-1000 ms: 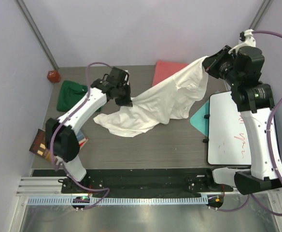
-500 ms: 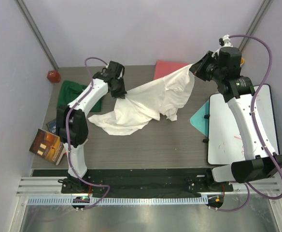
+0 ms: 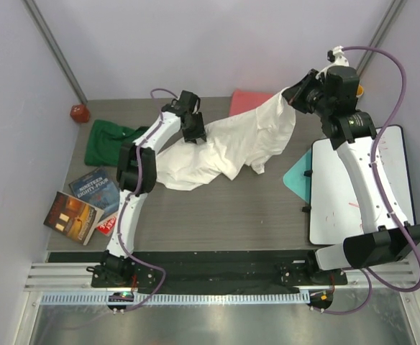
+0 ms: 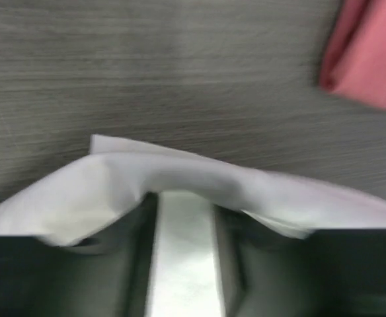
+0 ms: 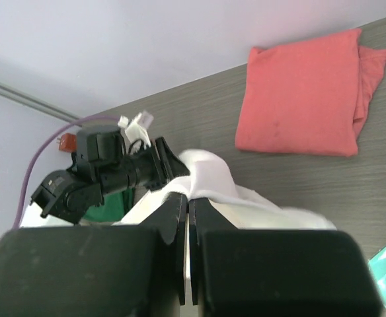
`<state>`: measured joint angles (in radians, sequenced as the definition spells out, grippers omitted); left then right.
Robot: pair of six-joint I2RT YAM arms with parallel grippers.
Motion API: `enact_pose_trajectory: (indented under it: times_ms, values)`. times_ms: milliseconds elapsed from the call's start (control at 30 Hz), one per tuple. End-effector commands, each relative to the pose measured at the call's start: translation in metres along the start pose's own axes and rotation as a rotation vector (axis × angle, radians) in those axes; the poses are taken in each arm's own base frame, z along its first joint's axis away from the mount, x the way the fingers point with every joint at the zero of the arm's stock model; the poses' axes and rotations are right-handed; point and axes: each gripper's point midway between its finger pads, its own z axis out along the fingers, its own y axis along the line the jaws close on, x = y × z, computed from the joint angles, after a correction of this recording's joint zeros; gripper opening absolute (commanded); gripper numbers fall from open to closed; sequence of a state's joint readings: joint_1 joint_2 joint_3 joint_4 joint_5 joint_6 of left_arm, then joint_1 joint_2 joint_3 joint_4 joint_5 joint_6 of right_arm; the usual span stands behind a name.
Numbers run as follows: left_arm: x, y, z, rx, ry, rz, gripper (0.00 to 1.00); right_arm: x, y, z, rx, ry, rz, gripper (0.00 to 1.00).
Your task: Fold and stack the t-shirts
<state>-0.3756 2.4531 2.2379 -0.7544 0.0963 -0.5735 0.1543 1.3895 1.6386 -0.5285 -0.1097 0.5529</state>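
White cloth (image 4: 183, 173) is resting loosely over my left gripper's open fingers at the back edge. Next, my left gripper pulls back and grabs the crumpled front edge (image 3: 200, 180).
The large white t-shirt (image 3: 228, 144) hangs stretched between my two grippers over the back of the table. My right gripper (image 3: 293, 95) holds it raised at the back right. In the right wrist view the jaws (image 5: 190, 201) are pressed together on a fold of the white cloth (image 5: 209, 175). My left gripper (image 3: 194, 131) is at the shirt's left end. In the left wrist view its jaws stand apart, and the white cloth (image 4: 114, 178) lies loosely across their front. The folded coral-pink t-shirt (image 3: 249, 102) lies at the back. The dark green t-shirt (image 3: 106, 140) lies at the left.
Printed books (image 3: 88, 201) lie at the front left. A white board (image 3: 354, 187) lies on the right, with a teal sheet (image 3: 296, 177) poking out from under its left side. A small red object (image 3: 78, 112) sits in the back left corner.
My left gripper has moved right along the back with the shirt's end, and its jaws have opened. The white shirt has bunched toward the middle. The right gripper has stayed shut and raised.
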Motion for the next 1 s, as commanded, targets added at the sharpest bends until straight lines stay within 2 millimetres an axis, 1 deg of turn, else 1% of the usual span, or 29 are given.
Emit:
enact_pose_trajectory:
  times_ms: [0,33,67,100,133,167,200,233,267,300,333,400,433,467,533,567,600,633,667,700,733,833,967]
  values:
    - [-0.003,-0.013,-0.052,0.043,0.002,-0.011,0.56,-0.031,0.011,0.008,-0.036,-0.108,-0.012,0.01]
    - [-0.001,-0.014,-0.062,0.046,-0.003,0.000,0.59,-0.026,0.008,0.012,-0.031,-0.093,-0.004,0.01]
    - [0.004,-0.016,-0.089,0.050,-0.018,0.021,0.59,-0.017,0.005,0.017,-0.026,-0.068,0.005,0.01]
    - [0.009,-0.016,-0.099,0.043,-0.023,0.036,0.60,-0.013,0.002,0.019,-0.022,-0.058,0.013,0.01]
    - [0.010,-0.017,-0.113,0.045,-0.045,0.047,0.61,-0.010,-0.001,0.020,-0.017,-0.050,0.016,0.01]
    - [0.022,-0.012,-0.131,0.035,-0.048,0.060,0.62,-0.003,-0.005,0.023,-0.010,-0.034,0.019,0.01]
    - [0.025,-0.009,-0.141,0.025,-0.063,0.065,0.63,0.000,-0.006,0.024,-0.007,-0.029,0.018,0.01]
    - [0.040,0.000,-0.142,0.010,-0.035,0.065,0.63,0.002,-0.009,0.024,-0.001,-0.026,0.017,0.01]
    - [0.041,-0.004,-0.162,0.035,-0.057,0.082,0.63,0.007,-0.012,0.026,0.008,-0.019,0.017,0.01]
    - [0.048,-0.005,-0.167,0.042,-0.051,0.095,0.63,0.009,-0.015,0.027,0.014,-0.015,0.014,0.01]
    - [0.062,-0.001,-0.167,0.037,-0.020,0.109,0.63,0.011,-0.016,0.029,0.015,-0.010,0.013,0.01]
    - [0.078,-0.012,-0.180,0.082,0.000,0.175,0.63,0.016,-0.019,0.031,0.021,0.002,0.015,0.01]
    - [0.091,-0.012,-0.179,0.091,0.035,0.189,0.62,0.017,-0.020,0.032,0.023,0.004,0.021,0.01]
    - [0.103,-0.017,-0.177,0.103,0.065,0.209,0.63,0.021,-0.021,0.034,0.024,0.014,0.025,0.01]
    - [0.126,-0.015,-0.165,0.108,0.146,0.219,0.62,0.024,-0.022,0.035,0.021,0.022,0.033,0.01]
    - [0.134,-0.015,-0.159,0.101,0.169,0.227,0.62,0.025,-0.022,0.037,0.020,0.027,0.038,0.01]
    - [0.138,-0.015,-0.152,0.101,0.175,0.225,0.62,0.025,-0.021,0.037,0.015,0.028,0.040,0.01]
    - [0.148,-0.009,-0.141,0.088,0.208,0.207,0.62,0.027,-0.021,0.039,0.012,0.034,0.042,0.01]
    - [0.155,-0.010,-0.135,0.096,0.228,0.197,0.62,0.026,-0.021,0.038,0.011,0.033,0.042,0.01]
    - [0.155,-0.012,-0.128,0.110,0.223,0.187,0.62,0.027,-0.020,0.039,0.009,0.036,0.042,0.01]
    - [0.163,-0.008,-0.119,0.103,0.254,0.167,0.62,0.027,-0.020,0.039,0.008,0.036,0.040,0.01]
    - [0.170,-0.010,-0.109,0.112,0.276,0.154,0.61,0.026,-0.020,0.037,0.008,0.034,0.039,0.01]
    - [0.175,-0.003,-0.094,0.079,0.300,0.186,0.61,0.028,-0.022,0.033,0.019,0.040,0.035,0.01]
